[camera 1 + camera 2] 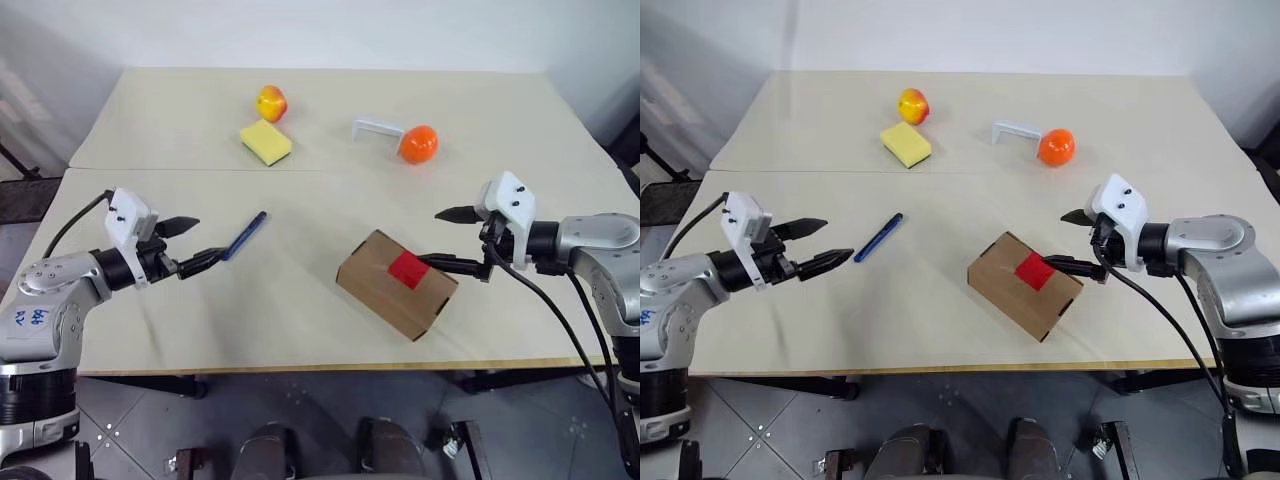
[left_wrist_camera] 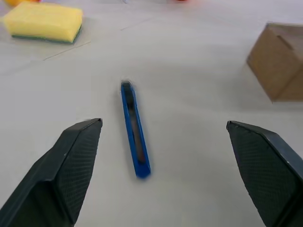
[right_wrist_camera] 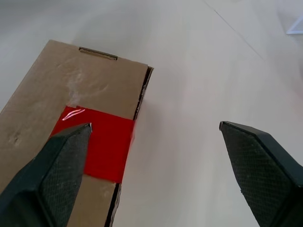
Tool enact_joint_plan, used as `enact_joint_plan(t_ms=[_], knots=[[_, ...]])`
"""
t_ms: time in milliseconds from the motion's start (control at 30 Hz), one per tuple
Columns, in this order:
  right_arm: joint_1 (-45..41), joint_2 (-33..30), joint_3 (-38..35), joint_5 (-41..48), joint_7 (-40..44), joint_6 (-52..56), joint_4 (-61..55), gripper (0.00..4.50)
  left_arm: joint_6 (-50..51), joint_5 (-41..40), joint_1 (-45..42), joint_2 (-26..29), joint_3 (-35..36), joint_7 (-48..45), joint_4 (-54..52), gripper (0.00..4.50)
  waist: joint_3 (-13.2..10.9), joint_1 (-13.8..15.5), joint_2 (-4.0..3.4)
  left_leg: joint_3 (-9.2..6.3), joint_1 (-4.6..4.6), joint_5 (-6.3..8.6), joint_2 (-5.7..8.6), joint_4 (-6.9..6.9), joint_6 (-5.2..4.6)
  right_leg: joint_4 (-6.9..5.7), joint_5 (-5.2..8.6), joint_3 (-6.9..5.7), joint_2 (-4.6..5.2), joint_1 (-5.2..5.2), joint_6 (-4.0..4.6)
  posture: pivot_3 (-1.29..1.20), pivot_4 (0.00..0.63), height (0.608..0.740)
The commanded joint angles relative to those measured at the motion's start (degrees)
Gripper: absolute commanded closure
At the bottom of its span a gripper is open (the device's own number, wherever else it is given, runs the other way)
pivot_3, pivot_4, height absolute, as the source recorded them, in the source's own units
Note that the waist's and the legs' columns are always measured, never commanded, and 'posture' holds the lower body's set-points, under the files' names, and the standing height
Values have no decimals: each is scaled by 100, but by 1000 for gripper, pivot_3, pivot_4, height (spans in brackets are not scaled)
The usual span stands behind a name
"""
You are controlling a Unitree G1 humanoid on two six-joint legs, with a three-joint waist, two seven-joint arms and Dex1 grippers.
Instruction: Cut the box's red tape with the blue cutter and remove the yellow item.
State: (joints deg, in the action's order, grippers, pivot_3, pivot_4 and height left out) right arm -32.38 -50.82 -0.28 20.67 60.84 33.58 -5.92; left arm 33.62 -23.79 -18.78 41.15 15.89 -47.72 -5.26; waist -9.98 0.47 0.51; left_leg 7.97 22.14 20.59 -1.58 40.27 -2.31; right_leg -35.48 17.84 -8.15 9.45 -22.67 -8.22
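I can see that the blue cutter's dark slider (image 2: 128, 97) is set back from its closed tip (image 2: 142, 171), so the hidden blade will come straight out when I push the slider forward.
The box (image 1: 1025, 285) lies closed near the table's front edge, right of centre, with the red tape (image 1: 1033, 270) across its top seam. The blue cutter (image 1: 878, 237) rests flat on the table, left of the box. My left gripper (image 1: 818, 246) hovers open just left of the cutter, fingers pointing at it, nothing held. In the left wrist view the cutter (image 2: 135, 128) lies between and beyond the fingertips. My right gripper (image 1: 1080, 242) is open at the box's right end, its lower finger over the box beside the tape (image 3: 97, 143). The yellow sponge is in view.
At the back of the table lie a yellow-red apple (image 1: 912, 104), a flat yellow sponge (image 1: 905, 143), a white bracket (image 1: 1016, 131) and an orange ball (image 1: 1056, 146). A seam (image 1: 970, 172) between two tabletops runs across the middle.
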Motion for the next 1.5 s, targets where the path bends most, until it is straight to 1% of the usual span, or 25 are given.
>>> enact_joint_plan(t_ms=[33, 200, 333, 433, 533, 567, 600, 700, 833, 900, 967, 1100, 1200, 1233, 1500], knots=[[-174, 41, -54, -6, -3, -144, -12, 0, -205, 304, -255, -92, -293, 332, 215, 29, 0, 41, 0, 1, 1, 0, 0, 4, 0, 0, 0, 0, 0, 1, 0, 0, 150, 740], [-291, 115, 12, -45, -7, -188, 69, 0, -597, 736, -769, -249, -791, 476, 990, 29, 0, 67, 0, 10, 2, 0, 17, 4, 0, 0, 0, 0, -2, -1, 0, 0, 150, 740], [-120, 91, -92, -15, -70, -118, -98, 0, -811, 1198, -1443, -445, -1385, 420, 2028, 29, 0, 82, 0, 26, 4, 0, 33, 0, 0, -1, 0, -6, -1, -2, 0, 0, 150, 740], [6, 63, -152, 4, -125, -69, -215, 0, -916, 1355, -1689, -500, -1601, 306, 2522, 29, 0, 64, 0, 38, 5, 0, 35, -2, 0, -1, 0, -9, -1, -2, 0, 0, 150, 740], [88, 54, -200, 19, -191, -24, -308, 0, -1012, 1576, -1849, -516, -1713, 432, 2942, 29, 0, 54, 0, 37, 4, 0, 35, -4, 1, -2, 0, -14, -1, -2, 0, 0, 150, 740], [114, 55, -225, 37, -213, 0, -342, 0, -1006, 1694, -1916, -521, -1754, 564, 3093, 421, 0, 52, 0, 36, 4, -1, 34, -4, 1, -1, 0, -14, -1, -2, 0, 0, 150, 740], [133, 56, -240, 47, -235, 20, -370, 0, -973, 1733, -1967, -529, -1770, 598, 3205, 645, 0, 52, 0, 36, 3, -1, 34, -2, 2, -3, 0, -14, -1, -1, 0, 0, 150, 740], [162, 50, -254, 47, -275, 51, -405, 0, -868, 1711, -2013, -515, -1869, 335, 3276, 1559, 0, 50, 0, 36, 3, -1, 34, 3, 1, -6, 0, -12, 0, -1, 0, 0, 150, 740], [189, 31, -273, 57, -304, 62, -430, 0, -837, 1810, -1950, -457, -1973, 208, 3171, 1559, 1, 48, -1, 35, 2, -1, 33, 2, 1, -7, 0, -12, 0, -1, 0, 0, 150, 740], [162, 36, -272, 50, -321, 57, -405, 0, -815, 1845, -1921, -436, -1981, 206, 3144, 1933, 1, 47, -1, 34, 2, -1, 33, 2, 1, -7, 0, -11, 0, -1, 0, 0, 150, 740], [122, 47, -253, 40, -331, 44, -371, 0, -748, 1835, -1901, -425, -1985, 157, 3128, 2412, 1, 47, -1, 34, 1, -1, 33, 2, 1, -8, 0, -12, 0, 0, 0, 0, 150, 740], [75, 64, -224, 23, -340, 14, -333, 0, -770, 1834, -1808, -375, -1970, 89, 3035, 2412, 2, 19, -1, 33, 0, -1, 33, 2, 1, -8, 0, -11, 0, 0, 0, 0, 150, 740], [51, 75, -209, 15, -344, 1, -314, 0, -736, 1779, -1749, -359, -1916, 66, 2977, 2940, 2, -17, -2, 30, 0, -1, 32, 2, 1, -8, 0, -11, 0, 0, 0, 0, 150, 740], [45, 76, -205, 12, -344, -3, -311, 0, -688, 1765, -1740, -352, -1906, 44, 2960, 3219, 2, -26, -3, 30, 0, -1, 32, 2, 1, -9, 0, -11, 0, 0, 0, 0, 150, 740], [-16, 84, -181, 0, -326, -39, -273, 0, -801, 1762, -1559, -236, -1764, -41, 2742, 3219, 3, -62, -4, 27, -4, -1, 30, 1, 1, -10, 0, -11, 0, 1, 0, 0, 150, 740]])
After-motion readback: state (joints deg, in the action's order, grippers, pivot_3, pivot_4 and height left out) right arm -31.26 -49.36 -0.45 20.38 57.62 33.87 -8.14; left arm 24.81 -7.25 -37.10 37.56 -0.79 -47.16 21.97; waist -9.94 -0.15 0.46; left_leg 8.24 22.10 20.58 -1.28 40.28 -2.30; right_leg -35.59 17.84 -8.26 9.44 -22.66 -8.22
